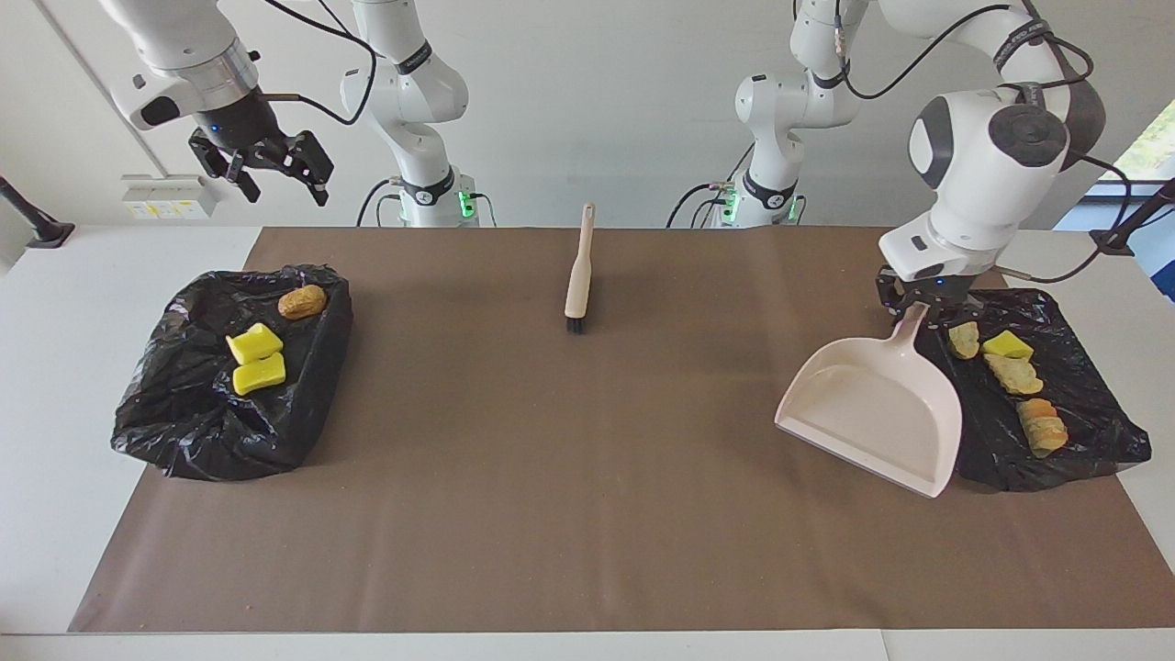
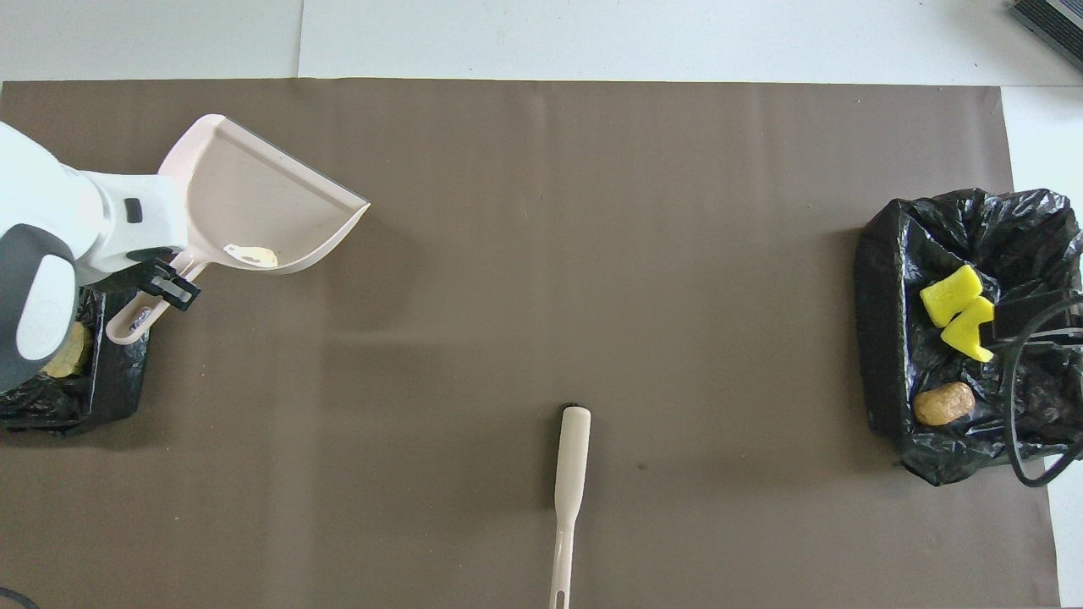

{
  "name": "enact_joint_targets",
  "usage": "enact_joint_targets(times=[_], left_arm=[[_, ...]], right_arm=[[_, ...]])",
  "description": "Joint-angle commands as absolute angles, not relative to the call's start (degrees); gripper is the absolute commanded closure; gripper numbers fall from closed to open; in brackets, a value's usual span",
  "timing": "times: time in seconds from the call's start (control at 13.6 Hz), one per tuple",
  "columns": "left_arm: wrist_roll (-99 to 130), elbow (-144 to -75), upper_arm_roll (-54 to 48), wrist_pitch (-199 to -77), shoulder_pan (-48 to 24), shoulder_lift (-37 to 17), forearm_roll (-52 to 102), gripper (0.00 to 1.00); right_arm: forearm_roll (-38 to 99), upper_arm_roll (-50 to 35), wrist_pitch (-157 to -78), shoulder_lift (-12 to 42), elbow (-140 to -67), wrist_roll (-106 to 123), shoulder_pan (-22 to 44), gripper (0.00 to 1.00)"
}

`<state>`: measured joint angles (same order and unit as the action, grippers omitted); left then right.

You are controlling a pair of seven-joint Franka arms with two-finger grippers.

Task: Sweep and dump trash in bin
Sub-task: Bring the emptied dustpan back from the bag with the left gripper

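The left gripper, with the dustpan empty [image 1: 876, 409] and the mat [image 1: 598, 468] open beyond the brush's bristles, should keep going there and let go of the dustpan once it lies flat.
My left gripper [image 1: 923, 310] [image 2: 166, 286] is shut on the handle of the pale dustpan [image 1: 872, 413] [image 2: 254, 190]. The pan hangs tilted low over the mat, beside the black-lined bin [image 1: 1088, 445] [image 2: 114, 393] at the left arm's end, mouth pointing away from the robots. That bin holds trash: tan bread lumps [image 1: 1014, 375] and a yellow sponge piece [image 1: 1007, 345]. My right gripper [image 1: 275, 170] is open and empty, high over the second black-lined bin [image 1: 184, 431] [image 2: 880, 338]. In that bin lie two yellow sponge pieces [image 1: 255, 344] [image 2: 952, 296] and a brown lump [image 1: 302, 301] [image 2: 943, 404].
A cream brush [image 1: 578, 275] [image 2: 571, 457] lies on the brown mat [image 1: 551, 477] midway between the bins, near the robots' edge, bristles pointing away from them. White table shows around the mat.
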<state>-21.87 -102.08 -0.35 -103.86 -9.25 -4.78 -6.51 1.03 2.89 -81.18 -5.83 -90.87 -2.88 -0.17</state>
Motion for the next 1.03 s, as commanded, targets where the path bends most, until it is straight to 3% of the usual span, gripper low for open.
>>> enact_joint_targets(times=[0.0, 0.44, 0.74, 0.96], left_arm=[[-7.3, -102.2, 0.9, -107.2, -17.1, -7.8, -3.7, 1.0], [16.7, -95.1, 1.0, -115.5, -31.1, -19.2, 1.8, 1.0], [20.9, -94.1, 1.0, -120.0, -32.9, -20.9, 1.8, 1.0], [24.9, -89.3, 1.0, -119.3, -35.0, -23.8, 1.8, 1.0]], right_arm=[[1.3, 2.8, -81.3, -7.1, -92.2, -2.5, -0.4, 0.0], [1.3, 2.8, -81.3, -7.1, -92.2, -2.5, -0.4, 0.0], [1.3, 2.9, -81.3, -7.1, -92.2, -2.5, -0.4, 0.0], [1.2, 2.8, -81.3, -7.1, -92.2, -2.5, -0.4, 0.0]])
